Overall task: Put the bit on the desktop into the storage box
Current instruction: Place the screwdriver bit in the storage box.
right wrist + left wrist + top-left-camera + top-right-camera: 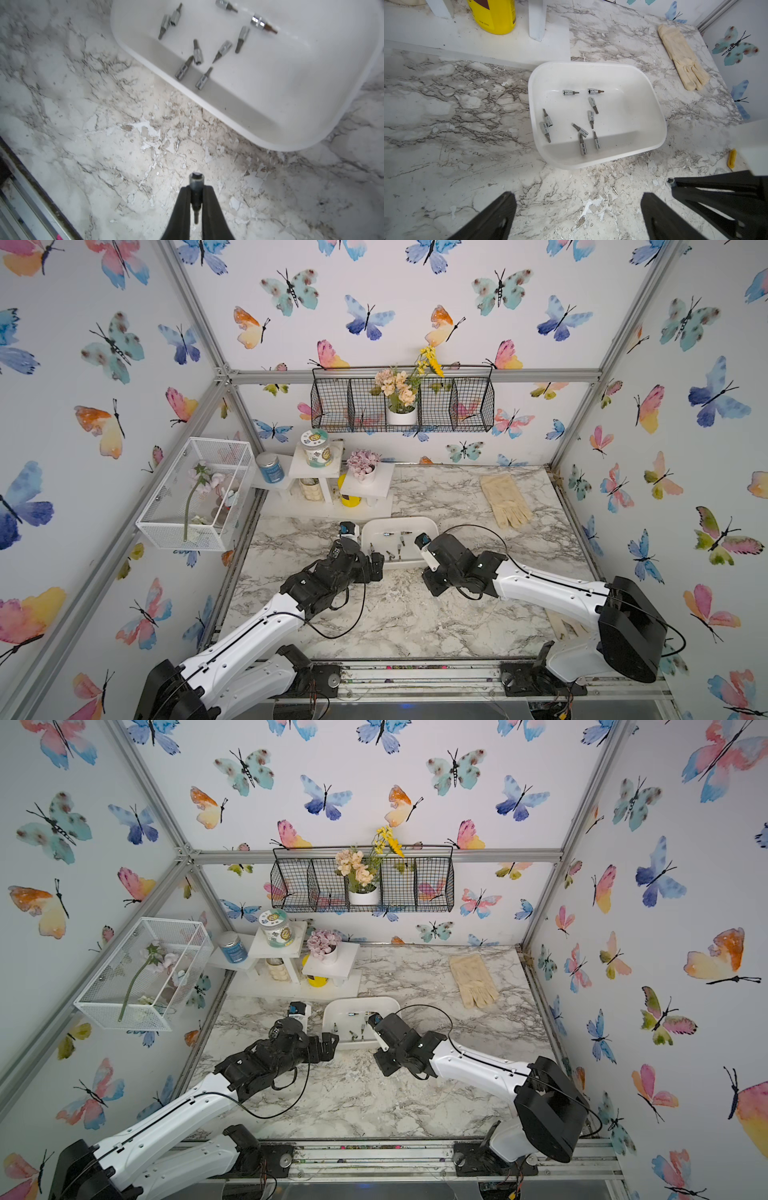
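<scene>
I should keep carrying the bit (pixel 196 180) in my right gripper's fingers over the storage box's near rim and release it above the box bottom (pixel 258 74) past that rim, where the other bits lie.
The storage box (pixel 399 519) (pixel 360 999) sits on the marble desktop (pixel 415 626), and several chrome bits (pixel 591 118) (pixel 197 52) lie inside it. My right gripper (pixel 196 188) (pixel 428 578) is shut on another bit (pixel 196 182), whose socket end pokes out past the fingertips. It hovers well above the desktop, by the box's near right corner. That bit's end also shows in the left wrist view (pixel 670 180). My left gripper (pixel 577 195) (pixel 372 568) stands open and empty over bare marble at the box's near left side.
A cream glove (pixel 505 499) lies at the back right. A white riser shelf (pixel 324 481) with jars and a yellow container (pixel 349 497) stands behind the box. A white mesh cage (pixel 195 493) hangs on the left wall, a black wire basket (pixel 403 404) on the back wall.
</scene>
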`<action>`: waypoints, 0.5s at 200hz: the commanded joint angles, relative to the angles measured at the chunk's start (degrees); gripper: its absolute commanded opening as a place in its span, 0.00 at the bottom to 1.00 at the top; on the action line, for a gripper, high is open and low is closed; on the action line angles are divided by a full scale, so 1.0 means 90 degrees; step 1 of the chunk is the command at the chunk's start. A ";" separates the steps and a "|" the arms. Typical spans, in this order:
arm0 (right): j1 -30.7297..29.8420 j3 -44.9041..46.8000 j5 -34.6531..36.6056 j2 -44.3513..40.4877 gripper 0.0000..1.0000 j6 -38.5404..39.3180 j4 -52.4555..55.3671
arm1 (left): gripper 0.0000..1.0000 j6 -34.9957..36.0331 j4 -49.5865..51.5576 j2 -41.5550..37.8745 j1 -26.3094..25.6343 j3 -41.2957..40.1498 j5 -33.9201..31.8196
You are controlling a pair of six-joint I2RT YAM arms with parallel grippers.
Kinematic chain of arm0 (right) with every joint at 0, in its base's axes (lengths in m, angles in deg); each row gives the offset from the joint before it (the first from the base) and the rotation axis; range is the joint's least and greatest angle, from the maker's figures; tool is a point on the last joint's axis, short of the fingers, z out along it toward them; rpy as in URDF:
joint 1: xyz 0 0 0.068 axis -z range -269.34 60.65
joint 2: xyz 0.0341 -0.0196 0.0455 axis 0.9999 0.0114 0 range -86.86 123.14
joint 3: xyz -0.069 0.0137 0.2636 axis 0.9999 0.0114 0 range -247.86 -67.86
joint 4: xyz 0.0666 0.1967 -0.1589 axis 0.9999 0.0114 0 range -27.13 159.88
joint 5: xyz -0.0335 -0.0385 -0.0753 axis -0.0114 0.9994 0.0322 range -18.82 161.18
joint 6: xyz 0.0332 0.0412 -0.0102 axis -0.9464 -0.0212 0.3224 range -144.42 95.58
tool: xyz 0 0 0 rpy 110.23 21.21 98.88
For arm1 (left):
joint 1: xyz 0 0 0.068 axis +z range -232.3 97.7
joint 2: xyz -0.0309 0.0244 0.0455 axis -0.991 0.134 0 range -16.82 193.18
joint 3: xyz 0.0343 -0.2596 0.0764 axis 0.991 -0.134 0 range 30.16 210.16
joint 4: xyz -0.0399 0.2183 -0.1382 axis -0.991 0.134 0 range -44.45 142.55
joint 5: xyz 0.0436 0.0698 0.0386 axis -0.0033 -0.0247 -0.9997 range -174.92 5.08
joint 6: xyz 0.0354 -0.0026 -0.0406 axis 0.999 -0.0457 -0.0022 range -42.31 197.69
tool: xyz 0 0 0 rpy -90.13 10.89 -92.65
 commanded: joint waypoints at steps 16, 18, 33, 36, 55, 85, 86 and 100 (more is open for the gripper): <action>0.0167 -0.0819 0.0418 0.0433 0.11 0.0121 -0.0124 | 0.99 -0.0135 0.0205 -0.0190 -0.0004 -0.0129 -0.0340; 0.0198 -0.0902 0.0406 0.0501 0.11 0.0131 -0.0135 | 0.99 -0.0146 0.0217 -0.0199 -0.0002 -0.0143 -0.0347; 0.0341 -0.1248 0.0423 0.0863 0.10 0.0188 -0.0253 | 0.99 -0.0174 0.0241 -0.0261 -0.0004 -0.0200 -0.0420; 0.0374 -0.1335 0.0422 0.0965 0.10 0.0206 -0.0294 | 0.99 -0.0182 0.0240 -0.0275 -0.0005 -0.0204 -0.0435; 0.0545 -0.1706 0.0405 0.1422 0.10 0.0268 -0.0469 | 0.99 -0.0214 0.0319 -0.0340 0.0004 -0.0273 -0.0600; 0.0788 -0.2140 0.0286 0.2085 0.10 0.0293 -0.0661 | 0.99 -0.0195 0.0550 -0.0426 0.0005 -0.0286 -0.0944; 0.0799 -0.2149 0.0281 0.2100 0.10 0.0293 -0.0668 | 0.99 -0.0195 0.0553 -0.0428 0.0005 -0.0290 -0.0951; 0.0884 -0.2273 0.0233 0.2347 0.10 0.0293 -0.0763 | 0.99 -0.0195 0.0556 -0.0485 0.0005 -0.0337 -0.1054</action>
